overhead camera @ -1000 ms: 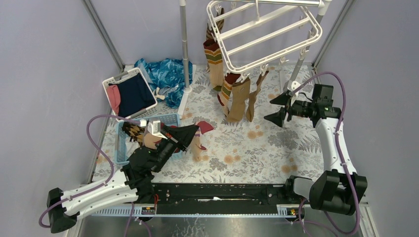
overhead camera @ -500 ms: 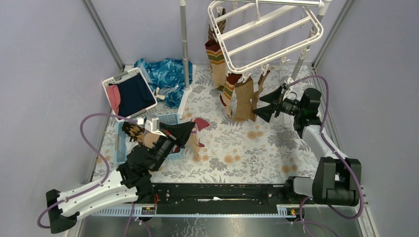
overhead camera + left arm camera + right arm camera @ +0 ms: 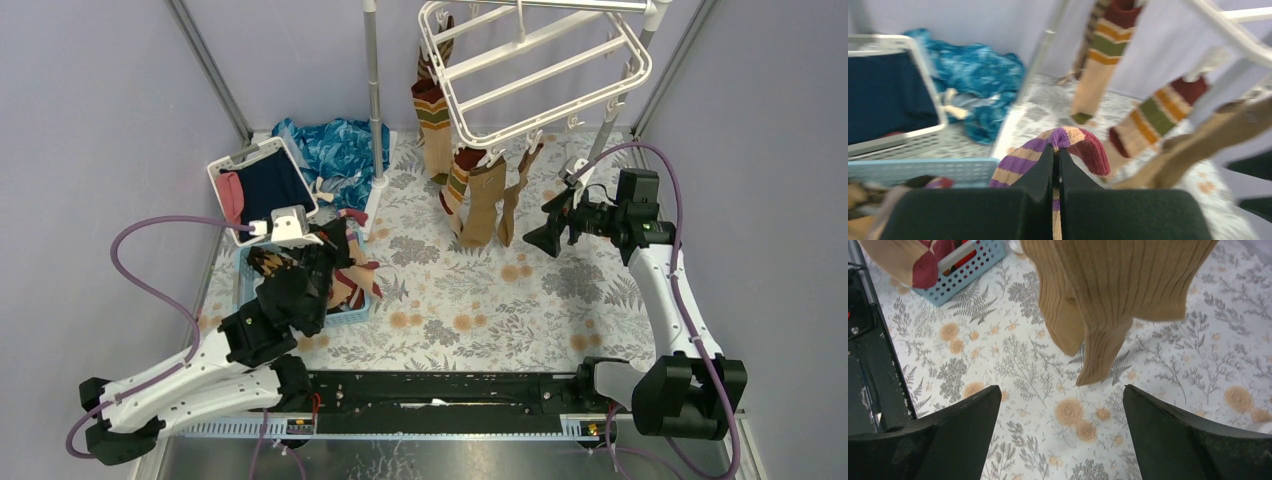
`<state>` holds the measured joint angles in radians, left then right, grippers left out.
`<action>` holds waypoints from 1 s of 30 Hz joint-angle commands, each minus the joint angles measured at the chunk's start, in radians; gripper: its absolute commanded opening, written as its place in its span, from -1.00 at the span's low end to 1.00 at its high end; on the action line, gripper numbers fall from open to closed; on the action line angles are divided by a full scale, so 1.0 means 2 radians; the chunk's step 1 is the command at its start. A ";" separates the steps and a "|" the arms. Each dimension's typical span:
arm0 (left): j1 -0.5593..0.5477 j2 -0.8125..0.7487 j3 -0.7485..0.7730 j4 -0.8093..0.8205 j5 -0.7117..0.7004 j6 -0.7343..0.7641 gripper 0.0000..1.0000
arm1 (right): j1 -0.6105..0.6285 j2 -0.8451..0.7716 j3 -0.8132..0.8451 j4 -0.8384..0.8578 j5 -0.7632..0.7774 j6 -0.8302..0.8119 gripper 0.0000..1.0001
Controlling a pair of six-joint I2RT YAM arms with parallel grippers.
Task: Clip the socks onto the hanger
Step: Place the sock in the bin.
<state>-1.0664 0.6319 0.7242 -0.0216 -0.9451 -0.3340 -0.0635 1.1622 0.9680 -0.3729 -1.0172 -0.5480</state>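
Observation:
I should keep carrying the striped sock (image 3: 1064, 136) pinched between my left gripper's fingers into the light blue basket (image 3: 266, 262) and let go of it there.
My left gripper (image 3: 337, 243) is shut on a purple-and-tan striped sock with a red toe (image 3: 1075, 141). It holds the sock above the light blue basket (image 3: 242, 290), and the sock drapes over both sides of the fingertips (image 3: 1048, 159). The white hanger (image 3: 540, 70) hangs at the top, with several socks clipped under it: banded ones (image 3: 435, 120) and plain tan ones (image 3: 485, 200). My right gripper (image 3: 548, 222) is open and empty, just right of the tan socks (image 3: 1118, 290) and above the floral cloth.
A white basket (image 3: 228, 160) with navy and pink clothes sits at the left, with blue patterned cloth (image 3: 330, 150) behind it. The rack pole (image 3: 375, 90) rises beside the hanger. More socks lie in the blue basket (image 3: 963, 270). The black rail (image 3: 440, 390) runs along the near edge.
My left arm has pulled back to the left with the sock, from the mat to above the blue basket. My right gripper opened wider and drew slightly away from the hanging socks.

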 commanded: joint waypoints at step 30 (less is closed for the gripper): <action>0.268 0.106 0.000 -0.237 -0.066 -0.222 -0.64 | -0.020 -0.030 0.014 -0.133 0.022 -0.113 0.99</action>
<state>-0.5411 0.8413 0.7296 -0.3614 -1.0557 -0.6033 -0.0952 1.1164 0.9844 -0.6201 -0.9592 -0.7574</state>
